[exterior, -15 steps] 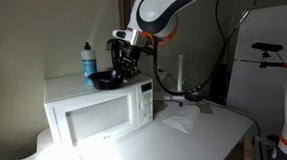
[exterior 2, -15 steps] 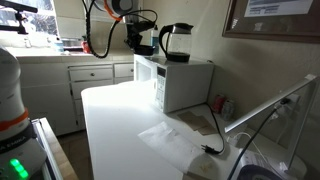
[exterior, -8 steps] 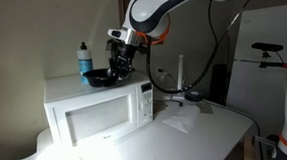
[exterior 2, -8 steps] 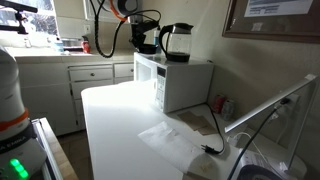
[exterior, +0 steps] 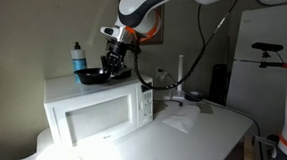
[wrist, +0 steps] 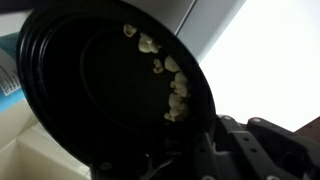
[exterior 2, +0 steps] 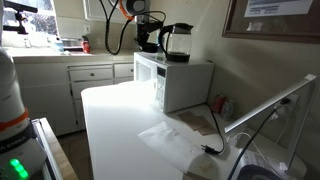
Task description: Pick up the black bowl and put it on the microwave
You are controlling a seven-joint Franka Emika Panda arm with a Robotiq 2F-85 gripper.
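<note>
My gripper should keep lowering the black bowl [exterior: 92, 77] until the bowl's base rests on the microwave top [exterior: 80, 89]. The bowl hangs above it with its open side up, up against the blue bottle.
The black bowl [exterior: 91, 77] is round and shallow, with pale popcorn-like bits inside; it fills the wrist view [wrist: 95, 90]. My gripper [exterior: 112, 64] is shut on its rim and holds it low over the top of the white microwave [exterior: 96, 115], towards the back. I cannot tell whether the bowl touches the top. In an exterior view the gripper [exterior 2: 148, 38] and bowl [exterior 2: 147, 47] are over the microwave [exterior 2: 178, 82]. The dark fingers [wrist: 200, 152] clamp the bowl's edge at the lower right of the wrist view.
A blue bottle [exterior: 78, 58] stands on the microwave's back corner beside the bowl. A taller black pot-like appliance [exterior 2: 178, 43] stands on the microwave top. A white counter [exterior: 196, 127] holds the microwave, with a crumpled paper towel and a cable lying on it.
My gripper has carried the bowl leftwards across the microwave top towards the blue bottle, and a little higher.
</note>
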